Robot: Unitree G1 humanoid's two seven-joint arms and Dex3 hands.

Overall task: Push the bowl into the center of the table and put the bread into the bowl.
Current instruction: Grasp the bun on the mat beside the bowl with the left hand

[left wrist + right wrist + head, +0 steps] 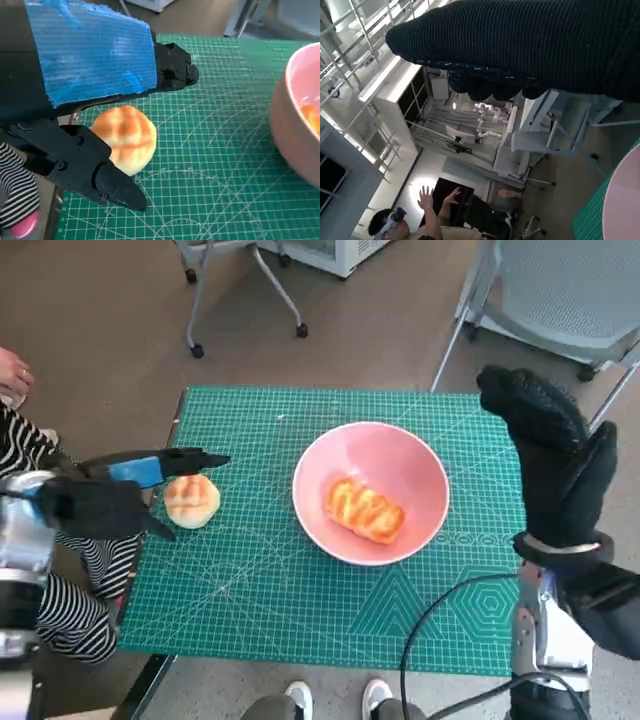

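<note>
My gripper is about to put the round pale bun (192,501) into the bowl, and the orange bread roll (365,510) fills the bowl's middle. The bun will come to rest tilted against the roll.
A pink bowl (412,455) stands near the middle of the green cutting mat (260,590), with an orange glazed bread roll (364,510) lying inside it. A round pale bun (191,501) lies on the mat near its left edge. My left hand (110,495) is around the bun (126,138) with its fingers (115,187) spread on either side, and no grip on it shows. My right hand (555,460) is raised at the mat's right edge, fingers together and empty, beside the bowl. The bowl's rim (620,205) shows in the right wrist view, its wall (295,135) in the left wrist view.
A person in striped clothing (60,610) sits at the table's left side, close to my left arm. Shoes (340,698) show at the front edge. A grey chair (560,290) and a wheeled stand (245,285) are behind the table. A black cable (440,620) crosses the front right corner.
</note>
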